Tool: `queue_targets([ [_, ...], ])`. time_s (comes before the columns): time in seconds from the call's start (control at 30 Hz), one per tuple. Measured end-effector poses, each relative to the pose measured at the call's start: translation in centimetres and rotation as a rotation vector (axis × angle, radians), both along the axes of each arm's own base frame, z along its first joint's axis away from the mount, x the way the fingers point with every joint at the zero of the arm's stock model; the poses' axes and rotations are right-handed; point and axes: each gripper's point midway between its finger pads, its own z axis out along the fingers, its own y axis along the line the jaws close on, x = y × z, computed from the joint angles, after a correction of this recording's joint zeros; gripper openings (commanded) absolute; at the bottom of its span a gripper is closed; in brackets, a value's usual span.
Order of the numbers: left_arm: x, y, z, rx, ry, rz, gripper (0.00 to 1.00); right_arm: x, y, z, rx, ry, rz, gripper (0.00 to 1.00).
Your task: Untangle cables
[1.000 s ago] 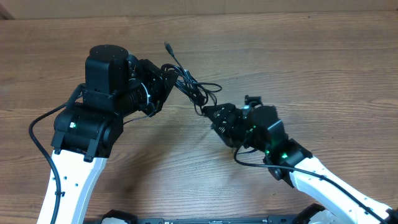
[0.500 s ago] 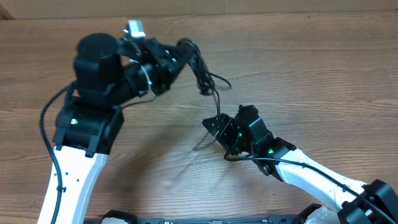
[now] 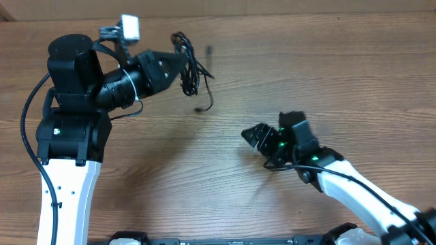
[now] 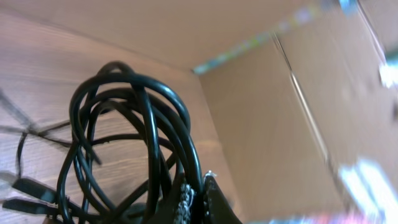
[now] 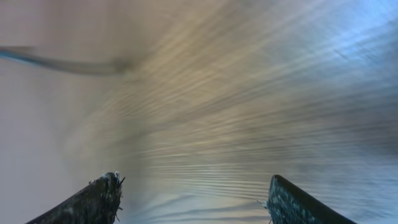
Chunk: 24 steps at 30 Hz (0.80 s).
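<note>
The cables' loops [image 3: 189, 73] are hanging in a bunch from my left gripper, so next I move the loops toward my right gripper and use it to pull out the dangling piece of cable [image 3: 210, 99].
The cables [image 3: 189, 71] are thin black wires bunched in one tangled bundle, hanging in the air at the upper middle of the overhead view, with a loose end dangling toward the table. My left gripper [image 3: 178, 64] is shut on the bundle and holds it up; in the left wrist view the looped cables [image 4: 134, 137] fill the left side and run down between the jaws [image 4: 194, 198]. My right gripper [image 3: 252, 136] is open and empty, low over the table at right of centre, apart from the cables. The right wrist view is blurred and shows both fingers spread [image 5: 193, 193].
The wooden table [image 3: 320, 75] fills the overhead view. Brown cardboard walls [image 4: 280, 124] stand along the far edge of the table. Thick black cords run along both arms.
My left gripper has lifted the bundle up and to the left, clear of the table. My right gripper has let go of the cables, opened and pulled back to the right.
</note>
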Motion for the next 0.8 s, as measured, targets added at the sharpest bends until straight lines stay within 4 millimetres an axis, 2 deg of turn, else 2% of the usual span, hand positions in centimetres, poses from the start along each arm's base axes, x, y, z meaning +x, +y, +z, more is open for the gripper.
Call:
queue_targets([
  [0.07, -1.2, -1.0, 0.0, 0.039, -0.095, -0.13, 0.04, 0.5, 0.5, 3.5, 0.098, -0.102, 0.059, 0.73],
  [0.1, -1.5, -1.3, -0.2, 0.047, -0.115, -0.165, 0.04, 0.5, 0.7, 4.5, 0.124, -0.13, 0.078, 0.73],
  [0.2, -2.0, -2.2, -1.7, 0.063, -0.169, -0.311, 0.04, 0.2, 2.0, 11.2, 0.28, -0.359, 0.216, 0.73],
  [0.33, -2.2, -3.7, -4.0, 0.039, -0.159, -0.451, 0.04, -0.1, 2.7, 15.7, 0.334, -0.581, 0.31, 0.72],
  [0.4, -2.4, -4.5, -4.7, 0.024, -0.151, -0.499, 0.04, 0.1, 2.7, 15.9, 0.324, -0.612, 0.309, 0.66],
  [0.5, -3.4, -6.5, -5.3, 0.003, -0.147, -0.587, 0.04, 0.8, 2.2, 15.3, 0.246, -0.663, 0.294, 0.6],
  [0.53, -3.6, -6.9, -5.3, 0.0, -0.15, -0.603, 0.04, 1.0, 2.0, 15.1, 0.223, -0.671, 0.293, 0.52],
  [0.6, -4.3, -7.6, -5.2, -0.01, -0.151, -0.633, 0.04, 1.3, 1.7, 14.5, 0.178, -0.684, 0.288, 0.29],
  [0.63, -4.7, -8.0, -5.1, -0.017, -0.152, -0.654, 0.04, 1.4, 1.6, 14.3, 0.161, -0.691, 0.288, 0.22],
  [0.77, -5.2, -8.5, -4.8, -0.031, -0.165, -0.681, 0.04, 0.9, 1.6, 12.8, 0.122, -0.65, 0.313, 0.04],
  [0.8, -5.2, -8.5, -4.5, -0.041, -0.185, -0.69, 0.04, 0.6, 1.7, 12.4, 0.109, -0.638, 0.327, 0.04],
])
